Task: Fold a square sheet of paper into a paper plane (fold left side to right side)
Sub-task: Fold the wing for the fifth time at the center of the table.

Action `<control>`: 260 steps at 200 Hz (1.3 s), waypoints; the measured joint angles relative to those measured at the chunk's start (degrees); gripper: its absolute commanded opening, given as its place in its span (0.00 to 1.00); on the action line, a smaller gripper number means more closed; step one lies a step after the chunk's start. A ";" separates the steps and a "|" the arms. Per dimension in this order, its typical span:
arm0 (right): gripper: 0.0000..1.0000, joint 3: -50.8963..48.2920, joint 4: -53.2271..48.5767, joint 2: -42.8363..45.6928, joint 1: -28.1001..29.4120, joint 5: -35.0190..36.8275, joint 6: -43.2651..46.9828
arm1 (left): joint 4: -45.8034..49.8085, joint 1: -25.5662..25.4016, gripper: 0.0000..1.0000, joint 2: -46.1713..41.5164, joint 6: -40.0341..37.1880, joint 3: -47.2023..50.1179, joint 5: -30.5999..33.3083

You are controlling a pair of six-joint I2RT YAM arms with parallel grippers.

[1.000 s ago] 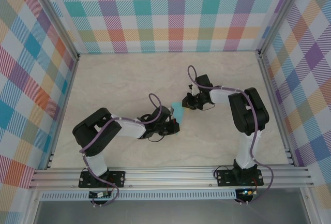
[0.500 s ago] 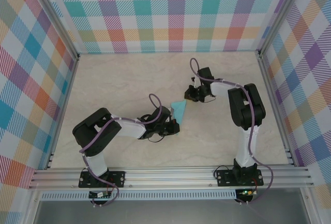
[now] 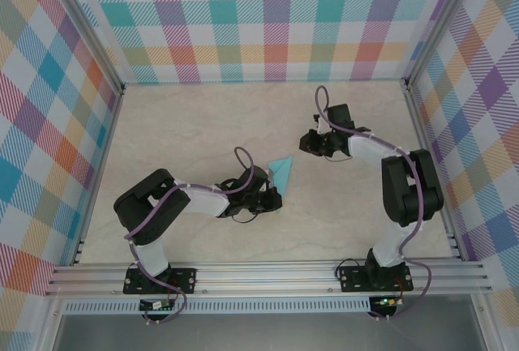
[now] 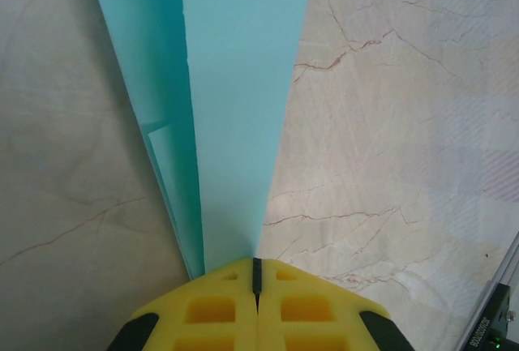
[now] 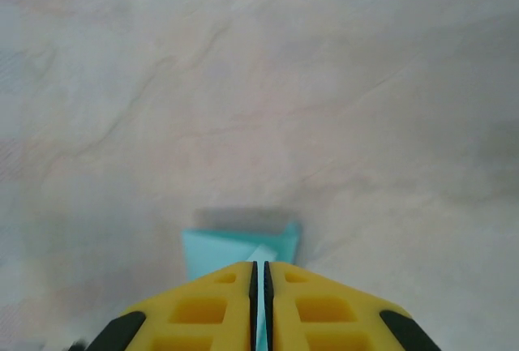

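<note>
The paper plane's far end lies loose and its layers gape (image 4: 190,116), so the robot's right gripper should pin the far end (image 3: 281,164) before the left gripper presses the paper plane's near tip.
The paper plane (image 3: 281,171) is a slim turquoise folded strip lying on the table at centre, its tip pointing to the front, at my left gripper. My left gripper (image 3: 274,195) is shut, its tips set down on the paper's near end. In the left wrist view the paper plane (image 4: 243,124) runs out from under my left gripper (image 4: 256,266), with a darker layer along its left edge. My right gripper (image 3: 306,142) hangs to the back right of the paper, apart from it. In the right wrist view my right gripper (image 5: 259,266) is shut to a thin slit, with the paper plane (image 5: 235,250) lying beyond the tips.
The marble-look table (image 3: 186,132) is boxed in by checkered walls (image 3: 268,19) on the left, back and right. An aluminium rail (image 3: 268,274) runs along the near edge, where both arm bases are bolted.
My right gripper has drawn away from the paper toward the back right. The paper has dropped flatter, its wide back end now showing. The left arm has not moved.
</note>
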State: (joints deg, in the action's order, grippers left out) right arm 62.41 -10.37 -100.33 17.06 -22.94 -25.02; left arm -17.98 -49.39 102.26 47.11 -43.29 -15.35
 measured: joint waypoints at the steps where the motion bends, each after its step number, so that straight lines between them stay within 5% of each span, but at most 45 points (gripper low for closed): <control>1: 0.13 -0.33 0.15 0.33 0.24 -0.24 -0.07 | 0.02 0.00 0.00 0.00 0.00 0.00 0.00; 69: 0.12 -3.89 5.62 -5.03 8.11 -5.79 -4.59 | 0.07 0.00 0.00 -0.04 0.00 -0.04 0.00; 173: 0.11 -0.15 2.05 -11.34 8.24 -3.23 -5.62 | 6.01 -0.42 0.06 -8.79 -0.92 0.09 -2.69; 260: 0.11 0.07 1.55 -11.39 8.35 -3.02 -5.38 | 4.85 -0.44 0.06 -2.95 -1.09 0.00 -5.14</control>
State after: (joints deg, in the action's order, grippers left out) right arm 62.48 -8.82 -111.72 25.41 -25.96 -30.39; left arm -13.13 -49.82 99.31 46.02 -43.29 -20.49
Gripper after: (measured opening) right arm 0.110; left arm 0.063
